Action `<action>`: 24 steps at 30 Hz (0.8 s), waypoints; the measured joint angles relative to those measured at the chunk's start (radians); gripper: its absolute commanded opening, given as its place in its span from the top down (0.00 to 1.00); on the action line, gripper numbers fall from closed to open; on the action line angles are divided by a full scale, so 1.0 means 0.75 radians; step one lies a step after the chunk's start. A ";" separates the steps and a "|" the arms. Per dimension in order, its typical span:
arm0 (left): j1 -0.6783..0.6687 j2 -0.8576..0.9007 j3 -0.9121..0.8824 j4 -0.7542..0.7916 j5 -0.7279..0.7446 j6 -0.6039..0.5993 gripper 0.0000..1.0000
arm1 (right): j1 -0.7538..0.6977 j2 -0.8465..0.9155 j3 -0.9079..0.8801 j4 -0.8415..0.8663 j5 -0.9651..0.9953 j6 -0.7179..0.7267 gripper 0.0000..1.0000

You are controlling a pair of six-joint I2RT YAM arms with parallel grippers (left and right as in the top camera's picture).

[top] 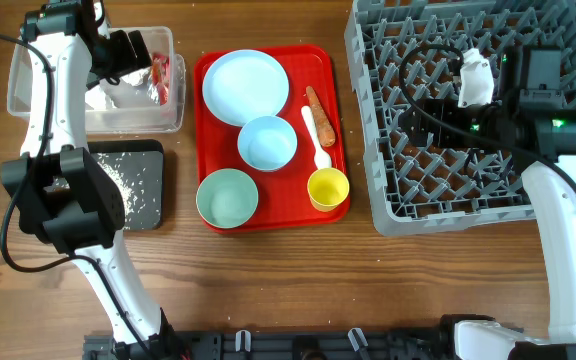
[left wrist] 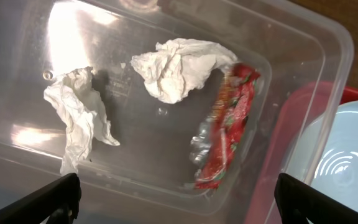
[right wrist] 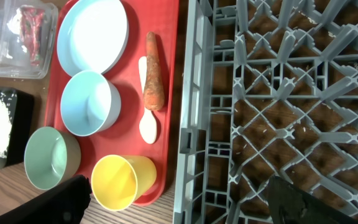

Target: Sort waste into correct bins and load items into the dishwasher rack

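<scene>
The yellow cup's open rim (top: 326, 195) is clear of the mint bowl, so my left gripper should carry on moving toward the cup (top: 328, 187) and close on the cup's rim.
My left gripper (left wrist: 179, 199) hangs open over the clear tub (left wrist: 316, 56). In the tub lie a red-and-white wrapper (left wrist: 229, 124) and two crumpled white papers (left wrist: 179, 68) (left wrist: 79, 112), none of them held. White grains are scattered on the black tray (top: 138, 185). The red tray (top: 268, 215) carries a pale blue plate (top: 245, 86), a bluish bowl (top: 267, 142), a mint bowl (top: 227, 197), a yellow cup (right wrist: 120, 180), a white spoon (right wrist: 146, 99) and a carrot (right wrist: 154, 71). My right gripper (right wrist: 179, 199) stands open above the left edge of the grey rack (right wrist: 278, 93), holding nothing.
The red tray sits between the tub and the rack, close to both. The left arm's elbow (top: 63, 195) overlaps the black tray's left side. Bare wooden table (top: 298, 290) lies in front of the tray and rack.
</scene>
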 measured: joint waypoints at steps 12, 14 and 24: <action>-0.253 -0.211 0.001 -0.319 0.356 -0.001 0.03 | 0.000 0.001 0.000 0.008 0.000 0.002 0.07; -0.371 -0.211 0.000 -0.391 0.357 -0.001 0.06 | 0.000 0.001 0.000 0.008 0.000 0.003 0.07; -0.993 -0.211 -0.262 -0.293 0.238 -0.191 0.18 | 0.000 0.002 0.000 0.008 0.000 0.007 0.07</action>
